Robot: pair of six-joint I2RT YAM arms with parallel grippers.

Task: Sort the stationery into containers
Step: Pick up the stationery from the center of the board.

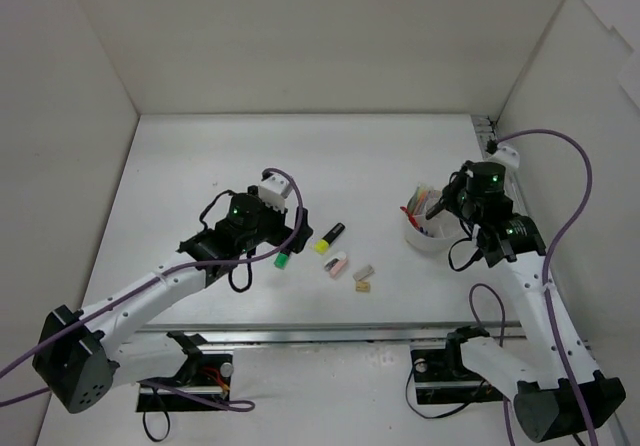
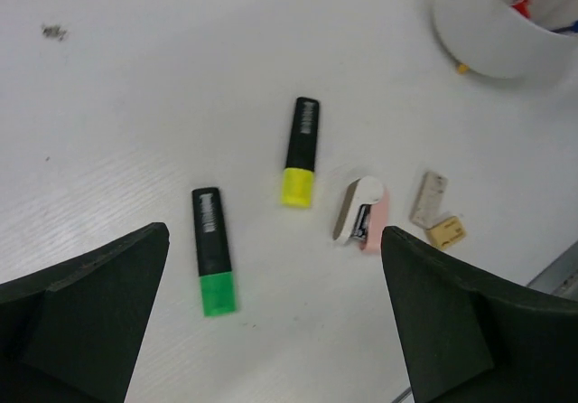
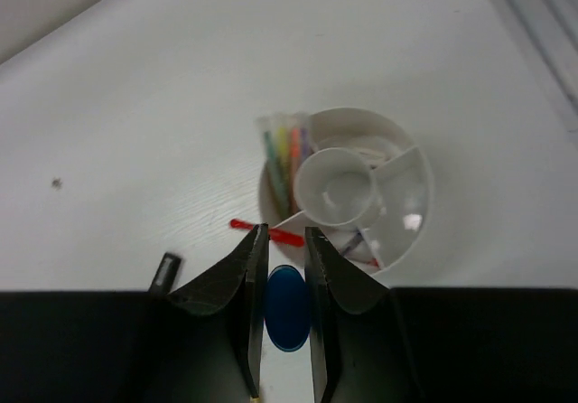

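Observation:
The green-ended highlighter (image 2: 212,245) is a long way from the white tub, so my left gripper needs to pick it up and pass its green end (image 1: 282,260) to my right gripper.
My left gripper (image 2: 275,331) is open and empty above the table; it also shows in the top view (image 1: 258,238). A green-ended black highlighter (image 2: 213,251) lies between its fingers (image 2: 99,304), nearer the left one, and shows in the top view (image 1: 283,259). A yellow-ended highlighter (image 2: 301,152), a pink and white stapler (image 2: 363,213), a grey eraser (image 2: 429,199) and a tan eraser (image 2: 446,231) lie beyond. My right gripper (image 3: 286,240) is shut on a blue-ended highlighter (image 3: 287,308), held tilted over the white tub (image 3: 424,186). The tub holds a small cup (image 3: 336,188) and thin pens (image 3: 287,154).
A red pen (image 3: 266,232) sticks out over the tub's rim just past my right fingertips. The tub (image 1: 430,234) stands at the right of the table, with the loose items (image 1: 337,264) left of it. White walls enclose the table on three sides.

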